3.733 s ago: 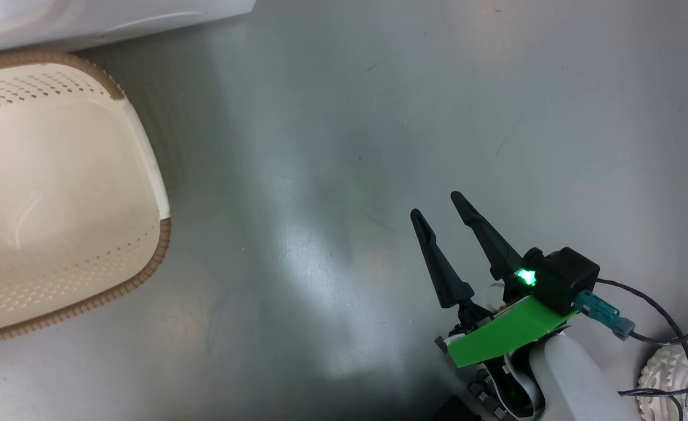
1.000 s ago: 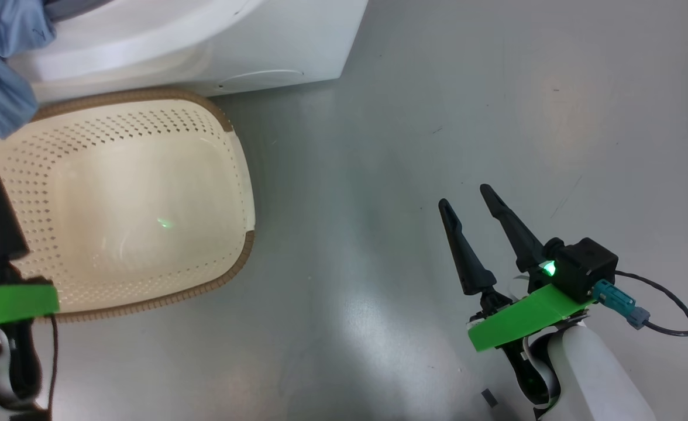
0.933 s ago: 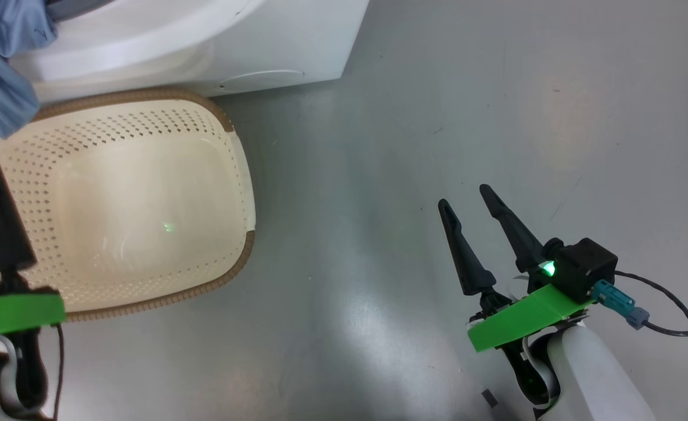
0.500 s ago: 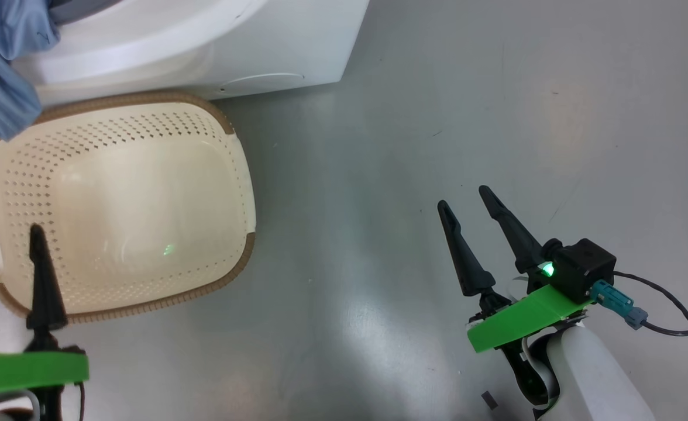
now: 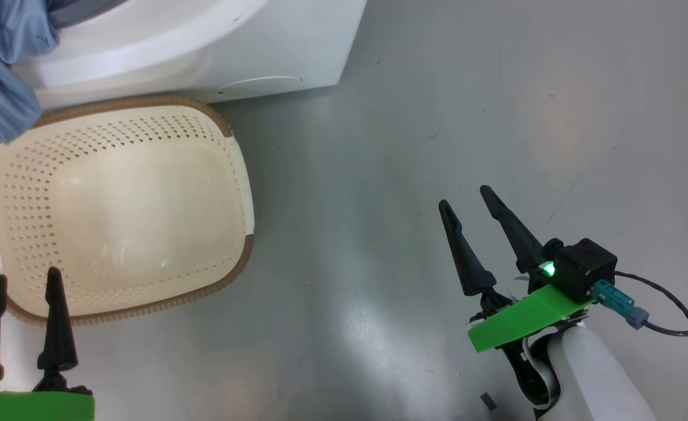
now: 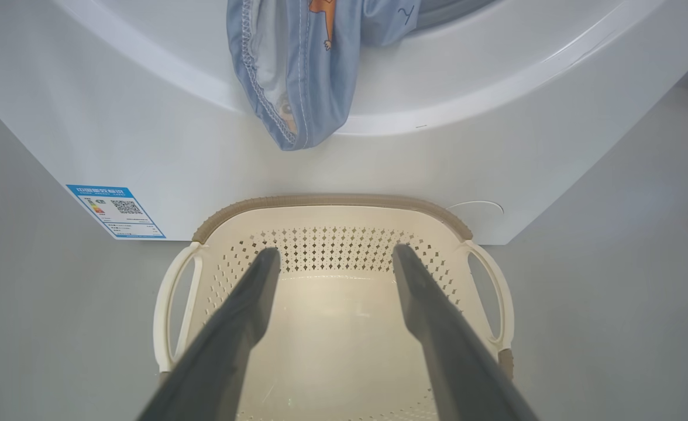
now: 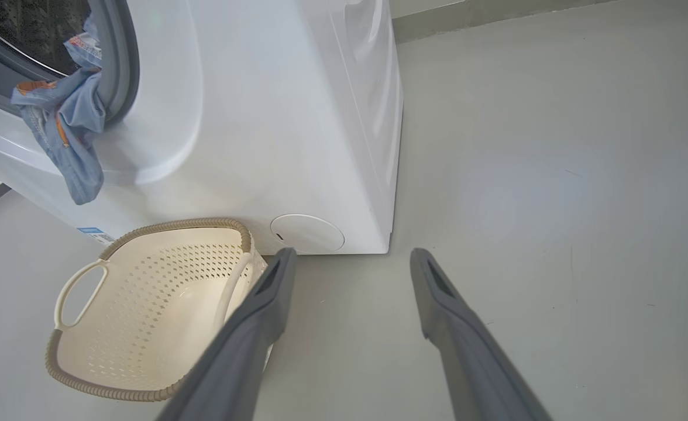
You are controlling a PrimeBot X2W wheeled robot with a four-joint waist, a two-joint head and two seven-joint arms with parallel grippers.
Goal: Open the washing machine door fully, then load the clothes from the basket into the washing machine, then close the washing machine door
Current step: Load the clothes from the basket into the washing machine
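Observation:
A limp end (image 5: 3,112) of the light-blue clothes (image 5: 17,36) hangs over the rim of the washing machine's opening. The clothes will crumple up and stay inside when I push them in.
The white washing machine (image 5: 203,47) (image 6: 379,164) (image 7: 274,128) stands at the upper left, its mouth uncovered; its door is out of view. Light-blue clothes (image 5: 2,76) (image 6: 303,64) (image 7: 66,128) with orange figures hang out over the lip of the opening. The cream basket (image 5: 241,175) (image 6: 332,202) (image 7: 174,225) sits on the floor right in front of the machine, with nothing in it. My left gripper (image 5: 25,278) (image 6: 332,257) hovers open at the basket's near edge. Over bare floor to the right, my right gripper (image 5: 464,196) (image 7: 350,254) is open and holds nothing.
Grey floor (image 5: 408,117) stretches to the right of the machine and basket. A black cable (image 5: 671,316) runs from my right wrist toward the right edge. A blue label sticker (image 6: 116,210) marks the machine's lower front.
My left gripper has drawn back from over the basket toward its near edge, still open. The right gripper has stayed put.

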